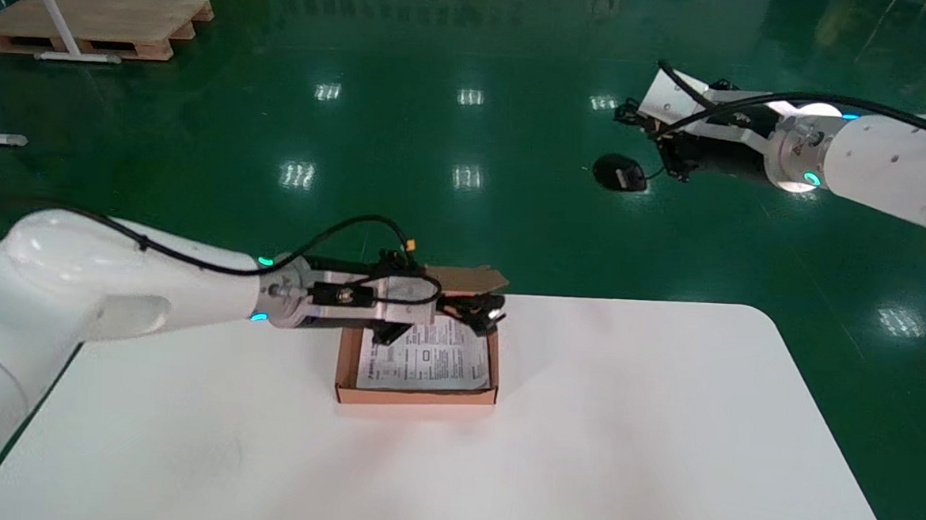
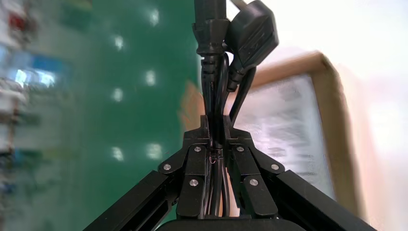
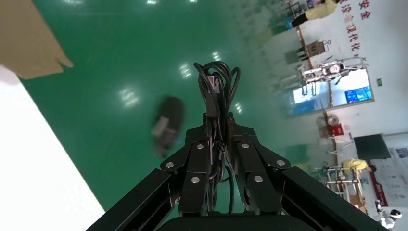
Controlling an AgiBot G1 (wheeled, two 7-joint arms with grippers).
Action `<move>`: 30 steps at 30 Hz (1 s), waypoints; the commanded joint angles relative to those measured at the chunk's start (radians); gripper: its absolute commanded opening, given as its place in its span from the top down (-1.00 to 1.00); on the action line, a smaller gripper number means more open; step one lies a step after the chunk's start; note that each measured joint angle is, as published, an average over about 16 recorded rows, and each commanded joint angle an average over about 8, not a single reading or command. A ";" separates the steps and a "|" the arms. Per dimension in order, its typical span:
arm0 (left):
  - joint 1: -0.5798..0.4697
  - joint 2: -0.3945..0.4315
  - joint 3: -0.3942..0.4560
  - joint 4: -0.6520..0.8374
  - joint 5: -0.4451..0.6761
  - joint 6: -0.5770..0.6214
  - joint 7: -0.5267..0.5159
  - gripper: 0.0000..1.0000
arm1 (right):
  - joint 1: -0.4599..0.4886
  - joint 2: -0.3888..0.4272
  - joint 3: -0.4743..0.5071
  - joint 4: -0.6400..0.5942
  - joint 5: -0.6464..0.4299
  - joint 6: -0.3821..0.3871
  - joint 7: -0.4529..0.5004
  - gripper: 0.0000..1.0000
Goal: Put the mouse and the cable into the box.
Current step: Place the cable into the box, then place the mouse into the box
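Observation:
The cable and my left gripper are over the box (image 1: pixel 431 352). My right gripper should keep the mouse (image 1: pixel 618 173) out of the way until the cable is inside the box and my left gripper pulls back.
An open cardboard box (image 1: pixel 416 397) with a printed leaflet (image 1: pixel 426 359) inside stands near the white table's far edge. My left gripper (image 1: pixel 482 309) hovers over the box's far corner, shut on a black power cable (image 2: pixel 232 45); its plugs stick out past the fingertips, above the box (image 2: pixel 337 115). My right gripper (image 1: pixel 664 150) is raised off the table at the far right, over the green floor. It is shut on the mouse's coiled thin cord (image 3: pixel 217 84), and the black mouse (image 1: pixel 618 174) hangs from it, blurred in the right wrist view (image 3: pixel 168 123).
The white table (image 1: pixel 597 425) stretches wide to the right and front of the box. The box's back flap (image 1: pixel 471 278) stands open behind the left gripper. A wooden pallet (image 1: pixel 87 26) lies on the floor far left.

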 commanded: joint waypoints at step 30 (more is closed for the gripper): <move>0.181 0.057 0.231 -0.105 -0.085 -0.391 -0.087 -0.30 | 0.011 0.007 0.008 0.010 0.010 0.002 -0.003 1.00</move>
